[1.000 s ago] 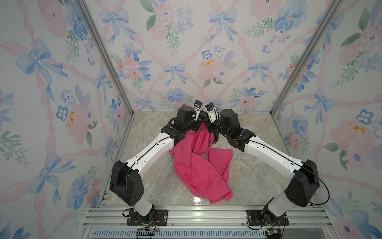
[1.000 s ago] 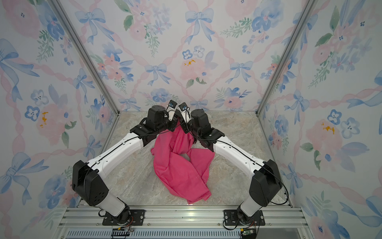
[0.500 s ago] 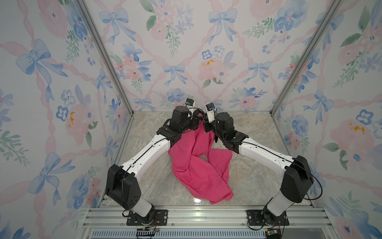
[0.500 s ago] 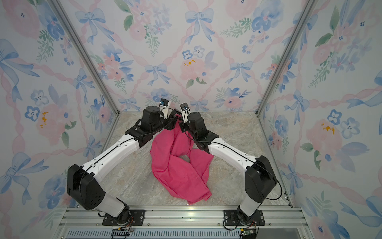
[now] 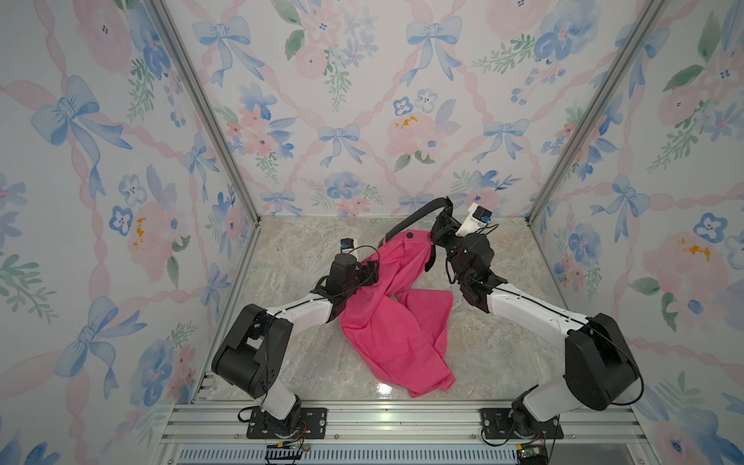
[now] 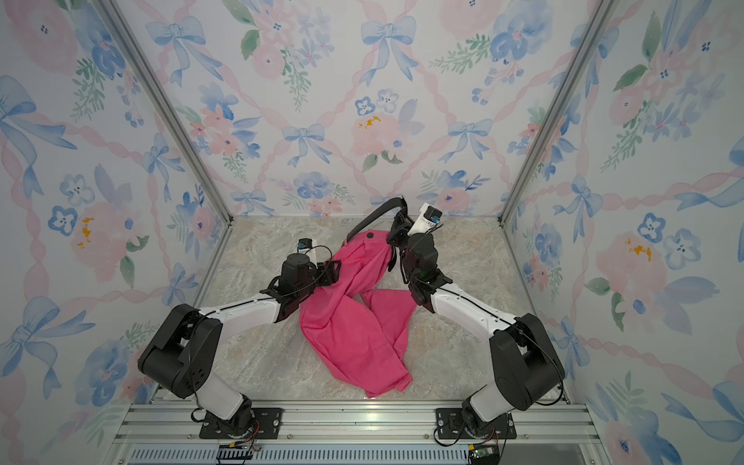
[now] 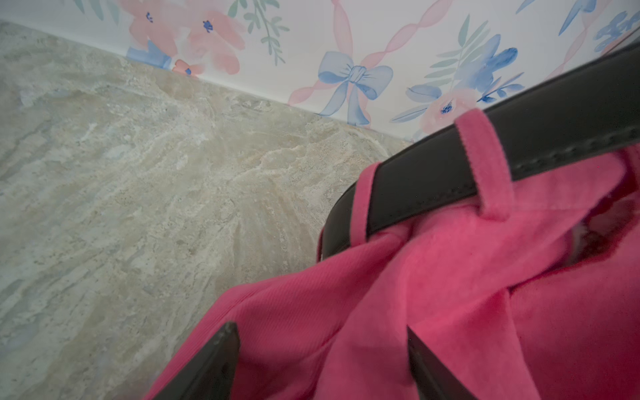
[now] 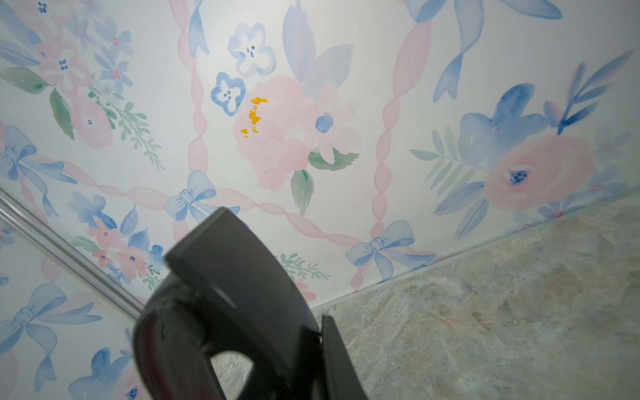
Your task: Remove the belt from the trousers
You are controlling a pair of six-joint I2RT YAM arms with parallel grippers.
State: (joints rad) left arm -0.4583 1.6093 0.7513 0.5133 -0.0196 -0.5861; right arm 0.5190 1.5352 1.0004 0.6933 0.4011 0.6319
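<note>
The belt still runs through the trousers' pink loops (image 7: 482,160) with my right gripper close to the back wall, so my left gripper should take the belt's arc (image 5: 412,218).
The hot-pink trousers (image 5: 386,322) lie crumpled mid-floor, with the waist lifted toward the back wall; the same trousers (image 6: 354,322) show in both top views. The black belt (image 5: 418,215) arcs up from the waistband to my right gripper (image 5: 443,219), which is shut on it near the back wall. In the right wrist view the belt (image 8: 235,277) curls against one finger (image 8: 336,356). My left gripper (image 5: 368,269) is open, low at the trousers' left side. In the left wrist view pink cloth (image 7: 450,294) lies between its fingers (image 7: 221,363), and the belt (image 7: 554,138) runs through two pink loops.
Floral walls close the cell on three sides, the back wall (image 5: 362,120) right behind the right gripper. The marble floor (image 5: 306,241) shows left of the trousers and on the right (image 5: 515,249). An aluminium rail (image 5: 382,414) runs along the front edge.
My left gripper has opened and dropped forward and left, down onto the trousers. The right gripper has swung right, drawing the belt out in an arc.
</note>
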